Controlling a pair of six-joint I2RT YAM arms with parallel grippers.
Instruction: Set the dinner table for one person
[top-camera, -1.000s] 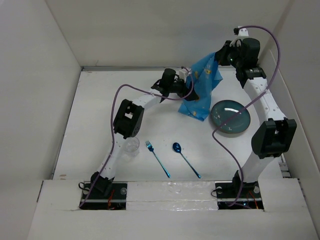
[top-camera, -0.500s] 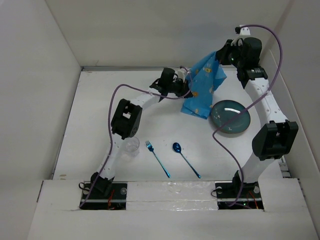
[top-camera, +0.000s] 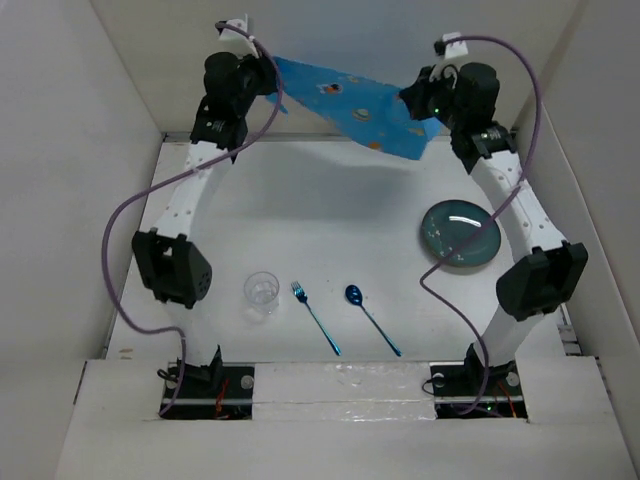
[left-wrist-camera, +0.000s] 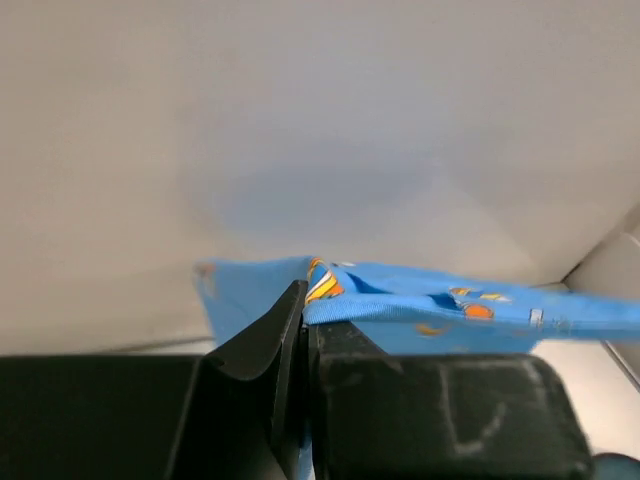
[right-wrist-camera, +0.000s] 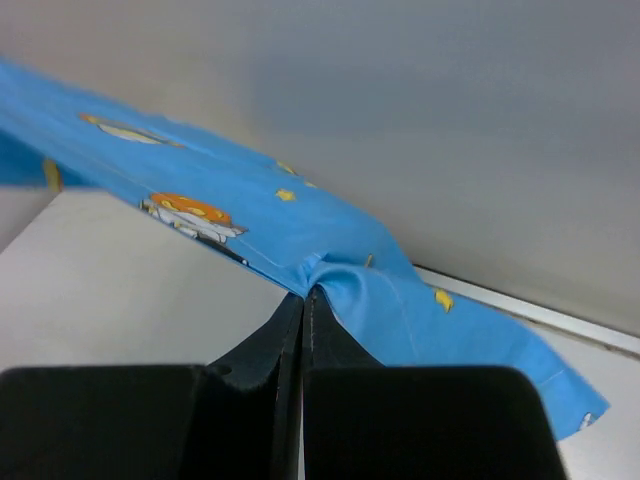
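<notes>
Next, I put the mat down and use my right gripper to pull its near corner (top-camera: 415, 154) straight, because the mat's loose end (right-wrist-camera: 500, 350) hangs down past my right gripper's pinch.
The blue cartoon-printed cloth mat (top-camera: 345, 105) hangs stretched in the air above the far end of the dinner table (top-camera: 330, 220). My left gripper (top-camera: 268, 70) is shut on its left corner, and the cloth (left-wrist-camera: 450, 302) bunches out of the closed left gripper (left-wrist-camera: 305, 295) in the left wrist view. At the other end my right gripper (top-camera: 410, 100) is shut on the mat's edge; the fabric (right-wrist-camera: 250, 215) puckers at the tip of the right gripper (right-wrist-camera: 303, 293). Both arms are raised high near the back wall.
A teal plate (top-camera: 460, 233) lies on the right of the table. Near the front edge stand a clear glass (top-camera: 262, 291), a blue fork (top-camera: 315, 317) and a blue spoon (top-camera: 372, 320). White walls close in the left, back and right sides.
My left gripper has shut on the mat and swung up and far left, pulling the bunched cloth out flat. My right gripper rose slightly, still holding its end.
</notes>
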